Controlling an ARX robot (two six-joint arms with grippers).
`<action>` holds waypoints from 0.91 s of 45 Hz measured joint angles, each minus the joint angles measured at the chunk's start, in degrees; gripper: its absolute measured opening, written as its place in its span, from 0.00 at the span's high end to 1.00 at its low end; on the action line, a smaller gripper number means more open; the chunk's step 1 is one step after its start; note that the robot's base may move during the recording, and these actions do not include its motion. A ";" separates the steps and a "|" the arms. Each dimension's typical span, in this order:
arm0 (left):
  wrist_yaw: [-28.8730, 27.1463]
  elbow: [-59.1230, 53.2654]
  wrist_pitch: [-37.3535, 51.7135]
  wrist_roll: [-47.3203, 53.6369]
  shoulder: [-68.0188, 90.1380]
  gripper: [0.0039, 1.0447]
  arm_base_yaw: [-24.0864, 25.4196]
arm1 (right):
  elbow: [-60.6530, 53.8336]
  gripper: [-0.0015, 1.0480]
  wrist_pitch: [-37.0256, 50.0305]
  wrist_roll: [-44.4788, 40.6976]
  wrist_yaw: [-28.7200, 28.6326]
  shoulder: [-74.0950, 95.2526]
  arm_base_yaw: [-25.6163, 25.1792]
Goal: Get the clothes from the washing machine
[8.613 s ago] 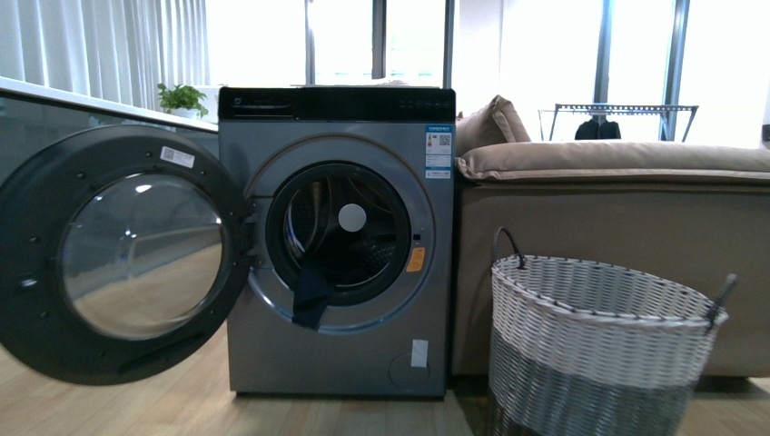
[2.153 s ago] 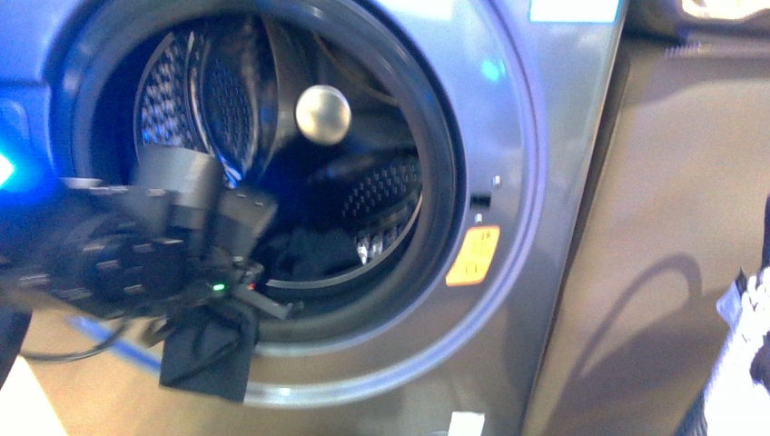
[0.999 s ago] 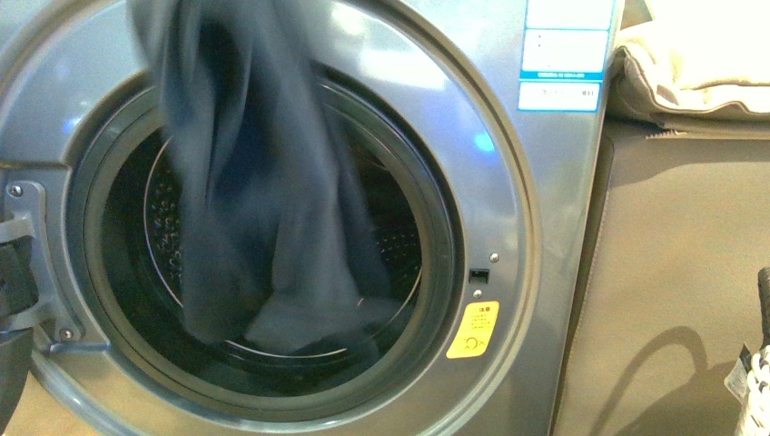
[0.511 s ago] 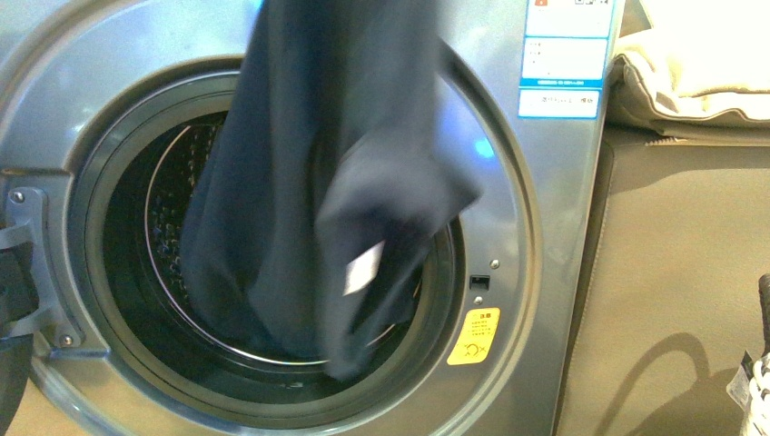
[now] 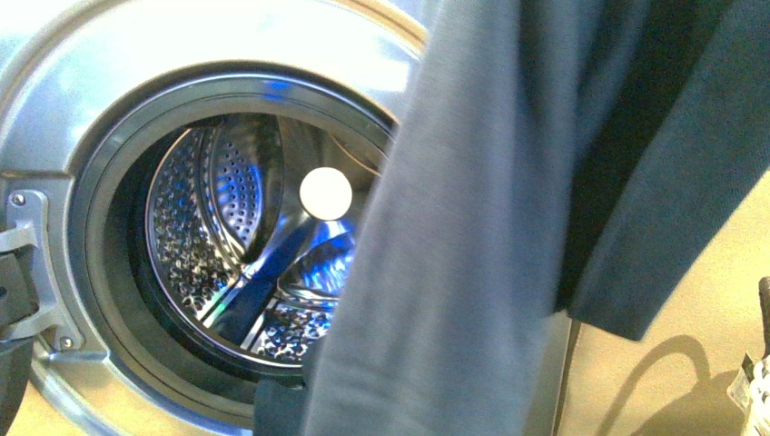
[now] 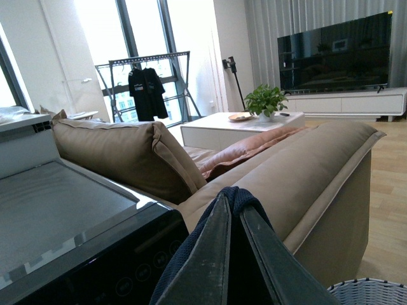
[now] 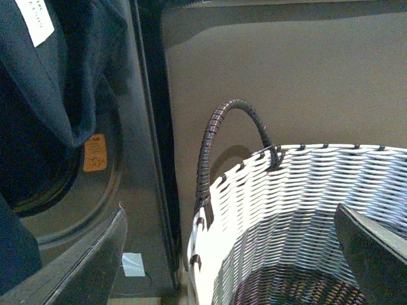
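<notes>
My gripper will bring the dark cloth at the washing machine's rim along and leave the drum empty when it carries the clothes away, because that cloth joins the hanging clothes.
The clothes [image 5: 490, 218], a slate-grey to navy limp garment, hang down close in front of the front view and cover the right half of the washing machine [image 5: 82, 100]. Its perforated steel drum [image 5: 227, 245] shows through the open porthole, with a dark bit of cloth at the rim [image 5: 277, 409]. My left gripper [image 6: 230, 202] is shut on the clothes [image 6: 238, 194], held high above the machine's black top [image 6: 108, 254]. My right gripper [image 7: 232, 254] is open over the woven basket [image 7: 267, 210]. The clothes [image 7: 44, 76] also hang beside the machine front [image 7: 102, 210] in the right wrist view.
A beige sofa [image 6: 299, 171] stands right beside the machine, its side panel [image 5: 690, 363] behind the hanging garment. The white-and-grey basket has a dark handle [image 7: 219, 140] and sits by the sofa; its rim shows low in the left wrist view [image 6: 372, 292]. The door hinge [image 5: 18, 263] is at the left.
The garment has been lifted out of the drum and swung right and up, now hanging in front of the right part of the porthole; more of the drum interior has come into view.
</notes>
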 joint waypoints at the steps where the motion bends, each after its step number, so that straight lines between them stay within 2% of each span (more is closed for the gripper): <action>1: 0.00 0.00 0.00 0.00 0.02 0.96 0.00 | 0.00 0.07 0.00 0.00 0.00 0.00 0.00; 22: -0.02 0.00 0.00 -0.02 0.02 0.96 0.00 | 0.00 0.07 0.02 0.04 -0.09 0.00 0.00; 23: -0.02 0.00 0.00 0.00 0.02 0.96 0.00 | -0.17 0.07 1.14 0.92 -2.27 0.31 -0.72; 24: -0.02 0.00 0.00 -0.02 0.02 0.96 0.00 | -0.24 0.07 3.85 2.62 -6.80 1.22 -1.95; 25: -0.02 0.00 0.00 -0.02 0.02 0.96 0.00 | -0.26 0.07 5.66 3.72 -8.02 1.81 -2.75; 26: -0.07 0.00 0.00 -0.02 0.02 0.96 0.00 | -0.26 0.07 9.70 5.99 -13.97 3.43 -4.42; 28: -0.07 0.04 0.00 -0.02 0.07 0.96 0.00 | -0.22 0.07 17.75 10.67 -22.32 6.97 -7.04; 31: 0.00 0.04 0.00 -0.02 0.11 0.96 0.00 | -0.11 0.07 28.24 16.85 -29.18 13.81 -7.85; 35: -0.02 0.09 0.00 -0.02 0.11 0.96 0.00 | -0.02 0.07 38.23 20.39 -30.05 23.39 -5.66; 41: 0.00 0.11 0.00 -0.02 0.11 0.96 0.00 | 1.22 0.07 46.18 21.07 -29.55 34.18 -1.40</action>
